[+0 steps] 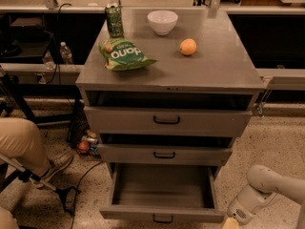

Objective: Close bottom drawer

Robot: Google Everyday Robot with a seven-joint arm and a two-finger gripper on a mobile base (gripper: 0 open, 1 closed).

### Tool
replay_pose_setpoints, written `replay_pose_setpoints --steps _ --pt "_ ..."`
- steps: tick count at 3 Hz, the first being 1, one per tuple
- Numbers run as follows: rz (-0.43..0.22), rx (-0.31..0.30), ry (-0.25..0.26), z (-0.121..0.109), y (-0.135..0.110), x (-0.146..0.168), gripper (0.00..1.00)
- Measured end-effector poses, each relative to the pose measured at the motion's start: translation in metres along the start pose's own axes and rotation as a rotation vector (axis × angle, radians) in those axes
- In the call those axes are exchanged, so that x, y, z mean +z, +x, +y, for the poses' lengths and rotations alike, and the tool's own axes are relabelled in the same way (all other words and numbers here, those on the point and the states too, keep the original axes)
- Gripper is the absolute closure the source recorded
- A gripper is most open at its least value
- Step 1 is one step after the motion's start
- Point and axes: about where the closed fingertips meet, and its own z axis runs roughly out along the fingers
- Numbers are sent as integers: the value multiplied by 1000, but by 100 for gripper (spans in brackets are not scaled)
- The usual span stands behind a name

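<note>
The bottom drawer will slide straight in when the gripper pushes near its corner, because the front panel is square to the sides.
The bottom drawer of the grey metal cabinet is pulled far out, empty inside, with its narrow front panel and small black loop handle at the frame's bottom edge. The middle drawer and top drawer sit slightly out. My gripper is at the bottom right, just beyond the open drawer's right front corner; its white body and yellowish tip show, the tip cut by the frame edge. The white arm rises to the right.
On the cabinet top lie a green chip bag, a green can, a white bowl and an orange. A seated person's leg and a stand are at left. Cans lie on the floor.
</note>
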Motion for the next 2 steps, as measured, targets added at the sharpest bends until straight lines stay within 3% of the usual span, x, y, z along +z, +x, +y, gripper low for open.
replay_pose_setpoints --steps 2 --pt "23 19 -63 -27 -10 67 0"
